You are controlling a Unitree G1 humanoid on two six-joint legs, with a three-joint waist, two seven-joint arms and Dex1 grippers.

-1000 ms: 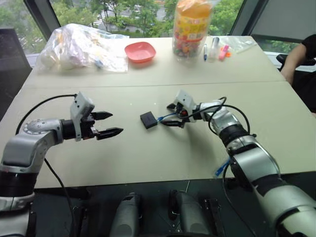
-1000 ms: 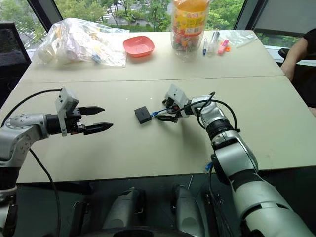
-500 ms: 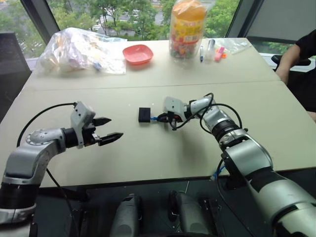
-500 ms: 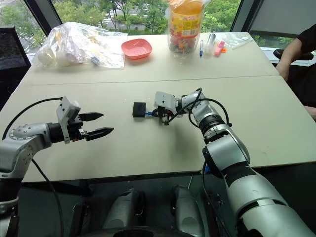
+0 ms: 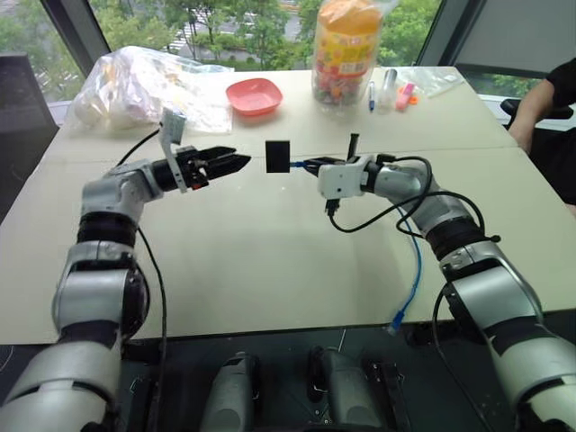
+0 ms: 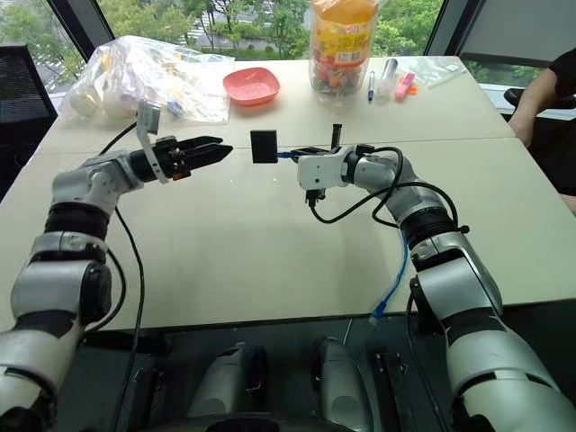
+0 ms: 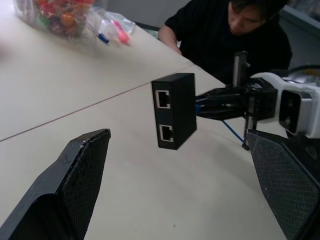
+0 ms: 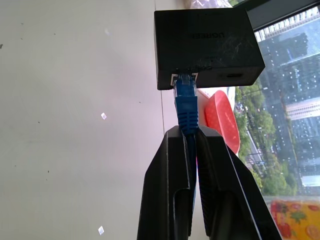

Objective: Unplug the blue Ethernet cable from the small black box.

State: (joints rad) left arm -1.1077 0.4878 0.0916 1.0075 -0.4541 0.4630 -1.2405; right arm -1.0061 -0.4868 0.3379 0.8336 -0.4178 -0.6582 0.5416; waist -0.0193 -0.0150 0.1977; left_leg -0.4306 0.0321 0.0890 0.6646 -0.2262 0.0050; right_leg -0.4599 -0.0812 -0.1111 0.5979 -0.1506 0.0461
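The small black box is hanging only from the plug in my right gripper [image 8: 186, 102]. My left gripper should hold the box [image 5: 277, 157] tight before I pull the plug out.
The small black box [image 5: 277, 156] hangs in the air above the table's middle, carried only by the blue Ethernet cable's plug [image 8: 186, 102] seated in one of its ports. My right gripper [image 8: 189, 132] is shut on that plug just behind the box [image 8: 207, 45]. The cable [image 5: 412, 265] trails along my right forearm and drops past the table's front edge. My left gripper [image 5: 239, 160] is open, level with the box and a short gap to its left. In the left wrist view the box [image 7: 174, 111] sits between and beyond the left fingers [image 7: 75, 175], showing two empty ports.
At the table's far side lie a clear plastic bag of items [image 5: 144, 85], a pink bowl [image 5: 255, 94], a jar of sweets [image 5: 346, 54] and some pens [image 5: 387, 90]. A person [image 7: 225, 35] sits at the table's right end.
My right gripper shut on the plug and lifted it, rolling its wrist, so the box left the table. My left gripper rose and moved forward, right up beside the box, staying open.
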